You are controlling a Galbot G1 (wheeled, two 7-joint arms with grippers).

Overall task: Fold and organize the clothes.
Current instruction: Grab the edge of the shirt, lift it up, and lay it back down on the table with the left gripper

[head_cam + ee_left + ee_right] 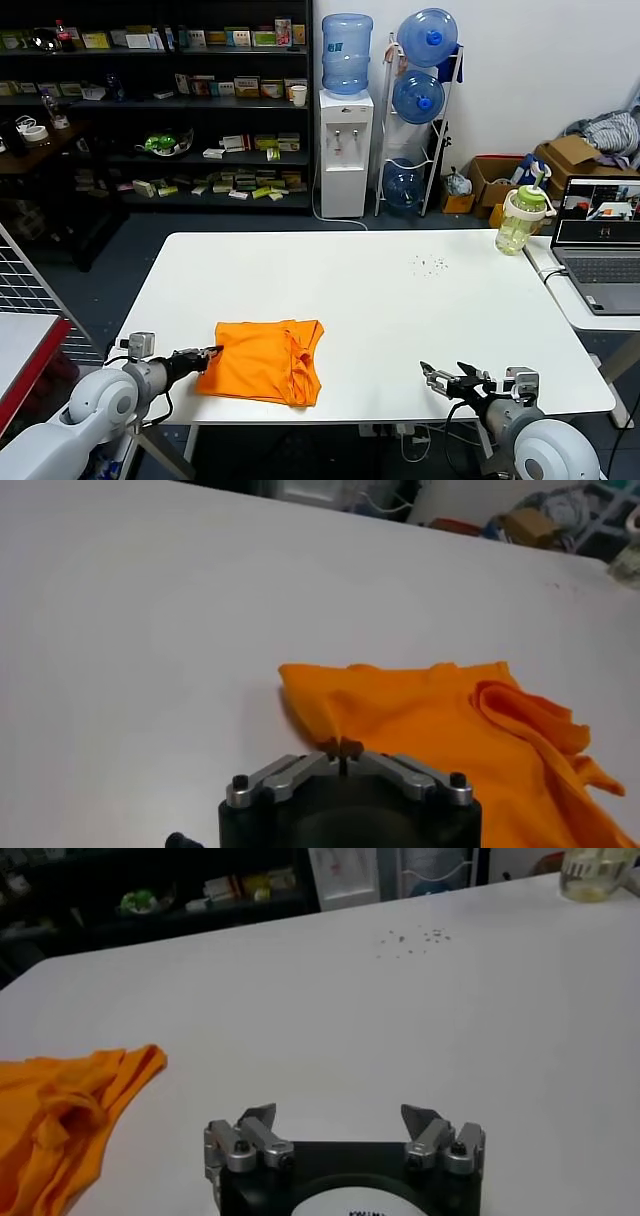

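Note:
The orange T-shirt (pixel 258 362) sits far from my open right gripper, so next I swing its pinched edge over to the white table's middle (pixel 378 318) with my left gripper.
The orange T-shirt (pixel 264 361) lies folded into a rough square near the front left of the white table (pixel 400 300); no lettering shows. My left gripper (pixel 213 352) is at the shirt's left edge, shut on a pinch of its fabric. In the left wrist view its fingertips (pixel 341 746) close on the orange T-shirt (pixel 440 720). My right gripper (pixel 432 376) is open and empty over the front right of the table, apart from the shirt. In the right wrist view the right gripper (pixel 340 1116) is spread wide, and the shirt's edge (pixel 60 1108) shows off to one side.
A green-lidded bottle (pixel 522 220) stands at the table's far right corner beside a laptop (pixel 600 245) on a side table. Small specks (pixel 432 264) lie on the table's back right. Shelves (pixel 160 100) and a water dispenser (pixel 345 150) stand behind.

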